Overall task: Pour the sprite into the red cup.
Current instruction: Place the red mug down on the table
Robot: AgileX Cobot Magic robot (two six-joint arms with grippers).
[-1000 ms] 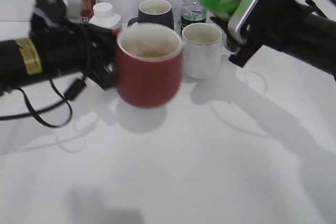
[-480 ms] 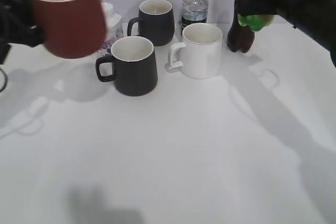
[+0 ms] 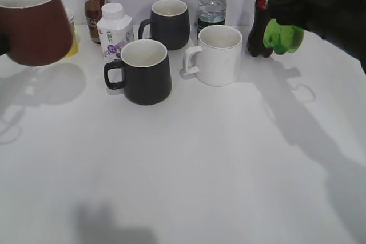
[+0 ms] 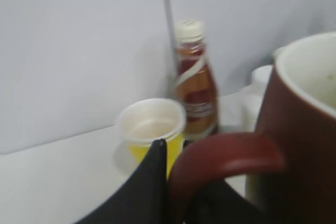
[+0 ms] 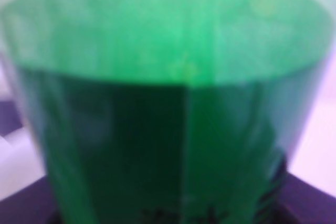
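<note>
The red cup (image 3: 37, 30) is hanging over open tabletop (image 3: 66, 87) with its opening facing up. My left gripper should keep lowering the cup until its base stands flat, and then let go of the cup's handle.
The red cup (image 3: 31, 24) hangs in the air at the far left, tilted, above the table. In the left wrist view my left gripper (image 4: 163, 163) is shut on the loop handle (image 4: 226, 156) of the red cup (image 4: 299, 145), whose white inside shows. The sprite (image 3: 283, 35) is at the back right, its green base hanging just right of the cola bottle (image 3: 260, 21). My right gripper (image 3: 300, 4) is shut around it. In the right wrist view the sprite (image 5: 168, 98) fills the frame and hides the jaws.
Two black mugs (image 3: 146, 72) (image 3: 168, 21), a white mug (image 3: 217, 55), a clear water bottle (image 3: 211, 4) and a small white bottle (image 3: 113, 35) stand in the middle back. A yellow paper cup (image 4: 152, 127) and a brown drink bottle (image 4: 194, 90) stand at the back left.
The red cup has gone from the middle of the table up and to the far left. The sprite has swung away to the back right, beside the cola bottle.
</note>
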